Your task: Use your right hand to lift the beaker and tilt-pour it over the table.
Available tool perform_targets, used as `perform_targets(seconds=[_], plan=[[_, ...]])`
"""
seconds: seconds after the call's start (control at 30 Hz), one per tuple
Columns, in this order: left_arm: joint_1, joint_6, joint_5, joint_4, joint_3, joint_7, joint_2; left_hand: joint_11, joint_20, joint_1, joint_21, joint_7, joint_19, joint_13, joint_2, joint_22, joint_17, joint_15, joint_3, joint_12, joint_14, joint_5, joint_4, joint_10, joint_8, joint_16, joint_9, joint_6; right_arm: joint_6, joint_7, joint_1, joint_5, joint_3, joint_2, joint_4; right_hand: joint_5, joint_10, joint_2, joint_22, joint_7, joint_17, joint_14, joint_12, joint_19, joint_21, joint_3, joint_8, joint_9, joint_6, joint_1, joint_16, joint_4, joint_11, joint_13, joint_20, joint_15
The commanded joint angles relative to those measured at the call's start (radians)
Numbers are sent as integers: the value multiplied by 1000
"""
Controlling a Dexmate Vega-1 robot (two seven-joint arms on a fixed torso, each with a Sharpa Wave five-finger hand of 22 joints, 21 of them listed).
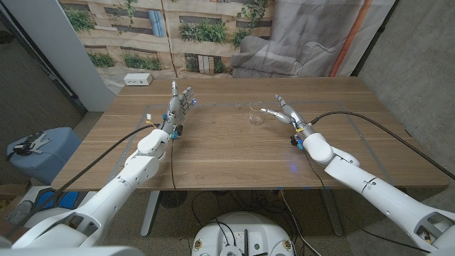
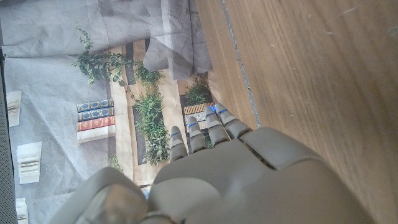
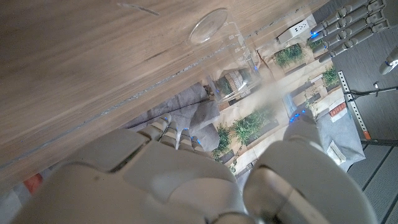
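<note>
The glass's side point(image 3: 234, 81) lets the backdrop show straight through, so the beaker point(image 1: 257, 114) will turn out empty and the table will stay dry when I tip it.
A small clear glass beaker point(image 1: 256, 114) stands upright on the wooden table point(image 1: 227, 153), a little right of the middle. My right hand point(image 1: 284, 112) hovers just to its right with fingers spread, one fingertip reaching close to the glass, holding nothing. In the right wrist view the beaker point(image 3: 227, 48) stands just beyond my right hand point(image 3: 186, 180), in line with the gap between thumb and fingers. My left hand point(image 1: 182, 102) stands upright, fingers apart, over the table's left part, well away from the beaker. It shows again in the left wrist view point(image 2: 236, 174), empty.
A white power strip point(image 1: 138, 79) lies at the table's back left corner. A blue seat point(image 1: 39, 151) with small items stands off the table's left side. A printed backdrop and grey cloth hang behind the table.
</note>
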Motion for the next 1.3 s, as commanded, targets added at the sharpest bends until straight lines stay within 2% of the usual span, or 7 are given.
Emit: perform_targets(seconds=[0.03, 0.4, 0.53, 0.97, 1.13, 1.23, 1.3], plan=[[0, 0, 0, -1, 0, 0, 0, -2, -9, 0, 7, -6, 7, 3, 24, 3, 5, 2, -8, 5, 7, 5, 1, 7, 7, 4, 3, -1, -19, -1, 22, -37, -34, 24, 24, -3, -15, 7, 3, 44, 1, -10, 9, 3, 10, 15, 8, 5, -209, 29, 8, -3, 1, 4, 8, 3], [0, 0, 0, -1, 0, 0, 0, 0, -10, 0, 7, -7, 7, 3, 24, 3, 5, 2, -8, 6, 7, 5, 1, 7, 7, 5, 3, -2, -6, -11, 36, -40, -57, 54, 73, 1, -17, 3, 2, 42, -3, -4, 17, 25, 18, 29, 18, 7, -224, 71, 14, -8, -7, 11, -5, -13], [0, 0, 0, -1, 0, 0, 0, -1, -10, 0, 7, -8, 7, 3, 24, 3, 5, 3, -8, 5, 7, 5, 1, 7, 8, 4, 3, -1, 5, -23, 43, -37, -61, 70, 100, 4, -7, -1, 2, 42, -5, 6, 23, 36, 20, 35, 28, 9, -213, 91, 19, -9, -18, 14, -18, -22], [0, 0, 0, -1, 0, 0, 0, -2, -9, 0, 7, -8, 7, 3, 24, 3, 5, 2, -8, 6, 8, 5, 1, 8, 8, 5, 3, -1, 61, -55, 77, -24, -77, 125, 207, 9, 23, -13, 1, 40, -11, 42, 38, 67, 24, 48, 50, 13, -186, 141, 32, -10, -32, 22, -30, -42], [1, 0, 0, -2, 0, 0, 0, -2, -9, 0, 7, -7, 7, 3, 24, 3, 5, 2, -8, 6, 8, 5, 1, 7, 8, 5, 3, -1, 63, -60, 88, -25, -87, 140, 228, 12, 43, -20, 1, 38, -14, 65, 45, 92, 28, 56, 62, 15, -167, 170, 39, -9, -41, 27, -33, -54], [1, 1, 0, -2, 0, 0, 0, -2, -9, 0, 7, -7, 7, 3, 24, 3, 5, 2, -8, 6, 8, 5, 1, 8, 7, 5, 3, -2, 74, -71, 92, -26, -90, 148, 242, 12, 72, -29, 1, 34, -17, 91, 55, 108, 27, 60, 72, 17, -149, 193, 47, -7, -62, 32, -29, -73], [1, 1, 0, -2, 0, 0, 1, -2, -9, 0, 7, -7, 7, 3, 24, 3, 5, 3, -8, 6, 8, 5, 1, 8, 7, 5, 3, -2, 82, -67, 97, -21, -92, 153, 252, 12, 79, -32, 1, 31, -19, 96, 57, 110, 26, 61, 76, 18, -142, 199, 48, -6, -67, 33, -30, -81]])
